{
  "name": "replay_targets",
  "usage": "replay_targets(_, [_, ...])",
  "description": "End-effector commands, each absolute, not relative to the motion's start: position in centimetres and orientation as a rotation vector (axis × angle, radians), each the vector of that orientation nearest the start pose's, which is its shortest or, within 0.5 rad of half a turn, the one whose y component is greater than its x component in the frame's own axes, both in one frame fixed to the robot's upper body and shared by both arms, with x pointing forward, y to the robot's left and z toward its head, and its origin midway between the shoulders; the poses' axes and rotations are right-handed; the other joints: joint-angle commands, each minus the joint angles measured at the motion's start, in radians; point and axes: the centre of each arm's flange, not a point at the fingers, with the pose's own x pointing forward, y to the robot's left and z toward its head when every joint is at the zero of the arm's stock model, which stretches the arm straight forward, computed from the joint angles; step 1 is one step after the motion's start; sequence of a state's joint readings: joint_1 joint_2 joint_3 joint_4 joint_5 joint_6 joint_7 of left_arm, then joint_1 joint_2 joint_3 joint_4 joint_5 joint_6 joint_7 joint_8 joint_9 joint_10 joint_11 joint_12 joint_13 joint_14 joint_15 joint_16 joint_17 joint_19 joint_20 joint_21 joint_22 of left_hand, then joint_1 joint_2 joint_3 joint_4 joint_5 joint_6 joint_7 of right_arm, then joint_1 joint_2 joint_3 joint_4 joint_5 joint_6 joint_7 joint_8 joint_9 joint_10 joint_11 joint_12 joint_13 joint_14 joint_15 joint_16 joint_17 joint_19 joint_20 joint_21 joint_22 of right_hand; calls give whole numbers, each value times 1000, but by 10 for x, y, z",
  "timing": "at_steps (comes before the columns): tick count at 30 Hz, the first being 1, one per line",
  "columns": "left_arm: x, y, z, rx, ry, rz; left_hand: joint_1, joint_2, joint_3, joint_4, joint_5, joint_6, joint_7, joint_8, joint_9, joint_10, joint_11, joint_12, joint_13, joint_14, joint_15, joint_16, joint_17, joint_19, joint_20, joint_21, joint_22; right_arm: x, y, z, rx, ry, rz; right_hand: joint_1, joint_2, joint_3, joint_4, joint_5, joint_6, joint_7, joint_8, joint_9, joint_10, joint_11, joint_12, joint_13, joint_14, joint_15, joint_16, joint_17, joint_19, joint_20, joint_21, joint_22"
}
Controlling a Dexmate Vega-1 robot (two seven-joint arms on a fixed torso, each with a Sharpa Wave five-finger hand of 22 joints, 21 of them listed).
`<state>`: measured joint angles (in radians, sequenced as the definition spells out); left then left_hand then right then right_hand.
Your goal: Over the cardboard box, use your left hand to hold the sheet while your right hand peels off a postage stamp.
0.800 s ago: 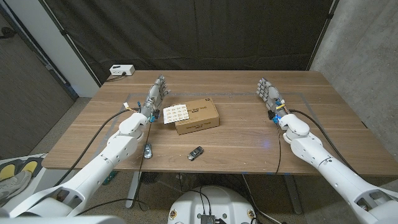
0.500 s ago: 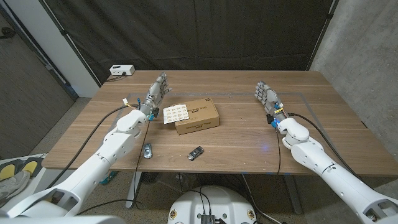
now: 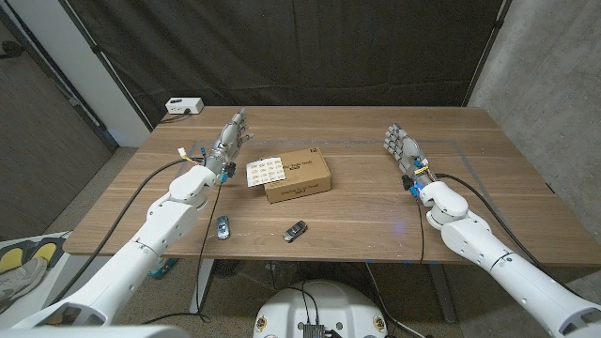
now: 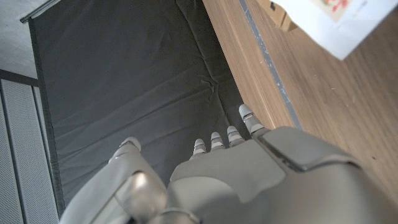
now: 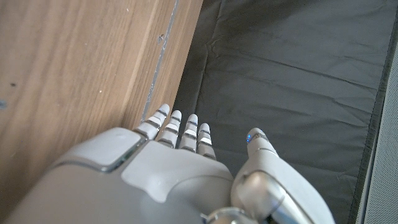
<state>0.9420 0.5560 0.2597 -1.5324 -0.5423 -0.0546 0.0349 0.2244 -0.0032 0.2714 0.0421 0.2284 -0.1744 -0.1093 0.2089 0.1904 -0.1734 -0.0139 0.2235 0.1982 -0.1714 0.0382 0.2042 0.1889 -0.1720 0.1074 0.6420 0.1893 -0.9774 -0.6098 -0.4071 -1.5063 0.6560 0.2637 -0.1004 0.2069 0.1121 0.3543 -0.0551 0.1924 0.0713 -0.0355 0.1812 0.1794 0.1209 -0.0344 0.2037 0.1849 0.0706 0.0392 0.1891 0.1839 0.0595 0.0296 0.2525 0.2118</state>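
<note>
The overhanging edge (image 3: pixel 252 176) sticks straight out beyond the cardboard box, so I expect the stamp sheet (image 3: pixel 267 171) to stay fairly flat by itself when I lift it.
A brown cardboard box (image 3: pixel 298 176) sits near the middle of the table. A white stamp sheet (image 3: pixel 266 170) lies over its left end, one edge hanging past the box; a corner of the sheet (image 4: pixel 329 22) shows in the left wrist view. My left hand (image 3: pixel 230 137) stands open to the left of the sheet, fingers straight and pointing away, not touching it. My right hand (image 3: pixel 402 145) stands open well to the right of the box, holding nothing. Both hands (image 4: pixel 236 168) (image 5: pixel 168 162) show straight fingers in the wrist views.
A small dark object (image 3: pixel 297 230) and a small blue-grey one (image 3: pixel 222 227) lie near the table's front edge. A white power box (image 3: pixel 183 106) sits at the back left corner. A dark curtain (image 3: pixel 300 47) hangs behind the table.
My left hand has drifted left and back, away from the sheet. My right hand has shifted slightly toward the front. Box and sheet have not moved.
</note>
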Motion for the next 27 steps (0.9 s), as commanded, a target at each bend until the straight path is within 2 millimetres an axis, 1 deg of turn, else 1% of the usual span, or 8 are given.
replay_targets(1, [575, 316, -11, -9, -503, -143, 26, 4, 8, -12, 3, -112, 11, 4, 5, -29, 10, 6, 6, -35, 10, 6, 2, -181, 8, -8, 2, 619, -272, -54, 32, -583, 222, 2, -9, -1, -2, -2, 4, 4, 8, 3, 12, -4, 8, 1, 10, 5, 8, 3, 4, 11, 7, 4])
replay_targets(7, [564, 320, -18, -24, -448, -167, 46, 12, 17, -22, 1, -130, 16, -2, 7, -36, 13, 4, 8, -43, 16, 3, 4, -186, 12, -13, 3, 617, -271, -58, 40, -588, 224, 4, -6, 0, -2, -2, 6, 4, 8, 4, 14, -4, 9, 1, 12, 5, 7, 2, 5, 14, 7, 4])
replay_targets(13, [557, 323, -26, -33, -382, -196, 68, 20, 25, -34, -3, -151, 23, -7, 9, -50, 15, 0, 10, -51, 20, 0, 6, -192, 19, -18, 4, 614, -270, -62, 48, -588, 221, 4, -5, 0, -3, -2, 8, 1, 9, 4, 18, -4, 10, 1, 17, 5, 8, 2, 5, 16, 7, 3])
replay_targets(19, [549, 326, -33, -50, -327, -226, 90, 25, 33, -46, -7, -165, 31, -9, 11, -63, 17, -4, 12, -57, 27, -1, 8, -190, 37, -20, 5, 610, -268, -66, 50, -585, 216, 6, -4, 1, -5, -1, 9, 1, 10, 4, 20, -4, 11, 1, 20, 6, 8, 1, 5, 18, 7, 3])
replay_targets(23, [542, 328, -36, -63, -303, -234, 102, 29, 37, -52, -9, -170, 37, -9, 12, -67, 18, -5, 14, -55, 29, 1, 9, -186, 44, -20, 5, 607, -267, -68, 52, -589, 214, 6, -4, 1, -5, -1, 10, 1, 10, 4, 22, -4, 12, 1, 22, 6, 9, 1, 7, 20, 8, 3])
replay_targets(24, [540, 329, -38, -70, -297, -231, 111, 33, 41, -57, -10, -171, 42, -7, 14, -69, 17, -5, 15, -54, 28, 2, 10, -193, 42, -23, 6, 606, -267, -68, 54, -590, 214, 7, -3, 1, -5, -1, 9, 0, 10, 4, 23, -4, 12, 1, 22, 6, 9, 1, 6, 20, 8, 3])
replay_targets(27, [532, 331, -42, -88, -279, -216, 130, 40, 49, -67, -15, -161, 53, 1, 17, -60, 23, 2, 18, -46, 29, 7, 13, -183, 50, -21, 7, 603, -266, -71, 57, -592, 210, 7, -3, 1, -6, -1, 9, 0, 10, 4, 23, -4, 12, 1, 23, 6, 9, 1, 7, 20, 8, 3])
